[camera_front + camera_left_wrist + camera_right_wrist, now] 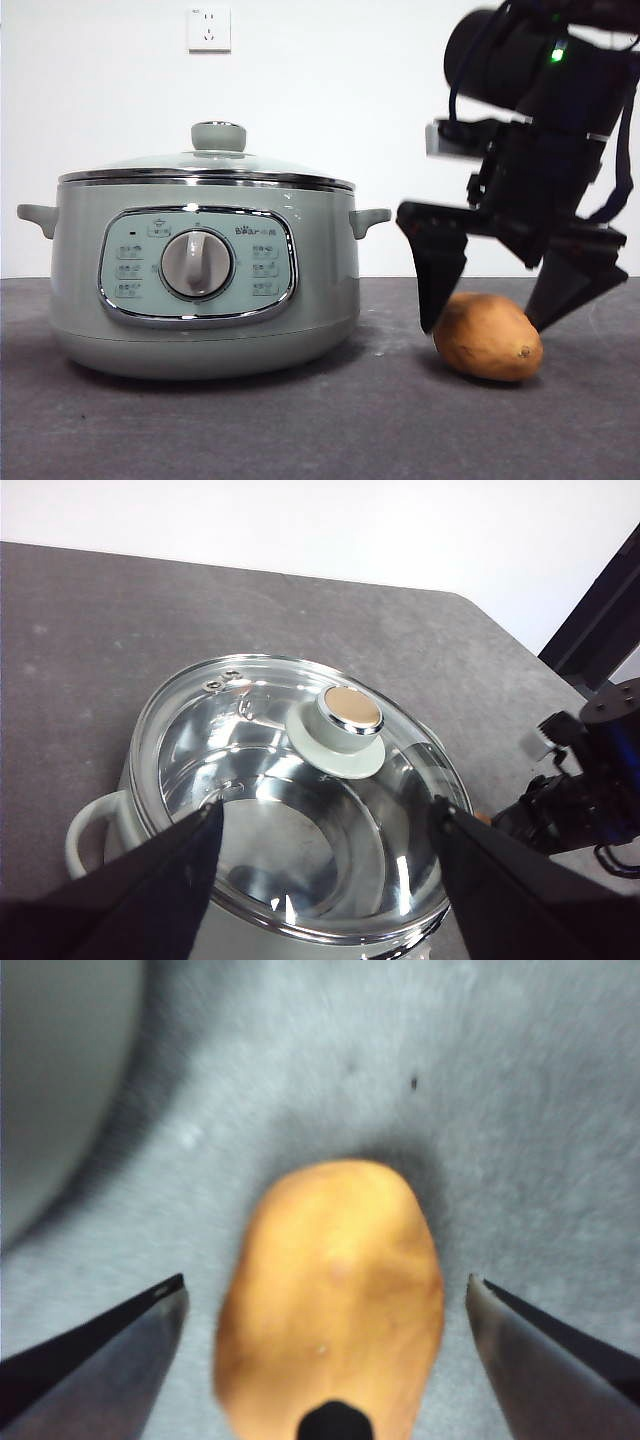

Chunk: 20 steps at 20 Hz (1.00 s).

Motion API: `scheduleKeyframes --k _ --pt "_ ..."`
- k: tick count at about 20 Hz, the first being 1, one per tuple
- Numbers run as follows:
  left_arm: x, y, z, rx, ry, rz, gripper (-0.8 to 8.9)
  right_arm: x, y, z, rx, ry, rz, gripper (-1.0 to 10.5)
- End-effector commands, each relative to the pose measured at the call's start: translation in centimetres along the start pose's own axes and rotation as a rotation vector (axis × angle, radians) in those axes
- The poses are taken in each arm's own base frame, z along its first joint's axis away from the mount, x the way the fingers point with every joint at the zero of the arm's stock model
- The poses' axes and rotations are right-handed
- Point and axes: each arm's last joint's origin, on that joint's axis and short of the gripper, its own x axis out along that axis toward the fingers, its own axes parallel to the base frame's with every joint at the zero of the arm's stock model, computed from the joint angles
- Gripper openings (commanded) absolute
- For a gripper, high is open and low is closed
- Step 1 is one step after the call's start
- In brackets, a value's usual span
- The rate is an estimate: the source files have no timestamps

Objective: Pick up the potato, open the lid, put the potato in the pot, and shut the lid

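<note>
The glass lid [205, 162] will come off in one piece when I pull its knob up, because the round rim [206, 178] sits on the pot all the way round.
The orange-brown potato [488, 337] lies on the grey table to the right of the pot [204, 290]. My right gripper [485, 325] is open and low over it, one jaw on each side, not touching; the right wrist view shows the potato [332, 1305] between the jaws. The glass lid [208, 165] with its sage-green knob [218, 135] sits closed on the pot. My left gripper [325, 820] is open and well away from the lid [290, 780] and its knob, out of the front view [345, 725].
The dark grey table [320, 430] runs to a white wall with a socket [208, 29]. In the left wrist view the right arm [585, 780] shows beside the pot, near the table's edge.
</note>
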Motion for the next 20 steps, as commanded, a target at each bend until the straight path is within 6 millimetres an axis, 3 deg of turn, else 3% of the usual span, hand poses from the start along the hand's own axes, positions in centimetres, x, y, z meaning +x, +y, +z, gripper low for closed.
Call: scheduleKeyframes --k 1,3,4,7,11,15,20 --pt "-0.1 -0.1 0.2 0.019 -0.012 0.001 3.45 0.6 0.0 -0.1 0.008 0.02 -0.006 2.5" --pt "-0.1 -0.1 0.2 0.019 -0.013 0.002 3.45 0.4 0.1 -0.1 0.007 0.009 -0.001 0.2" --pt "-0.1 -0.1 0.2 0.019 -0.013 0.003 3.45 0.1 0.1 0.0 0.007 0.003 0.001 -0.1" --pt "0.1 0.1 0.2 0.014 -0.007 0.007 3.45 -1.5 0.0 0.0 0.008 -0.018 0.007 -0.1" --pt "1.9 1.0 0.3 -0.016 0.051 0.009 3.45 -5.1 -0.4 -0.4 0.003 -0.056 0.015 -0.1" --pt "5.0 0.8 2.5 0.012 0.067 -0.011 3.45 -7.9 -0.7 -1.0 0.006 -0.092 0.025 -0.1" --pt "10.4 -1.2 4.4 0.127 0.123 0.003 3.45 -9.0 -0.8 -1.4 0.007 -0.101 0.026 -0.1"
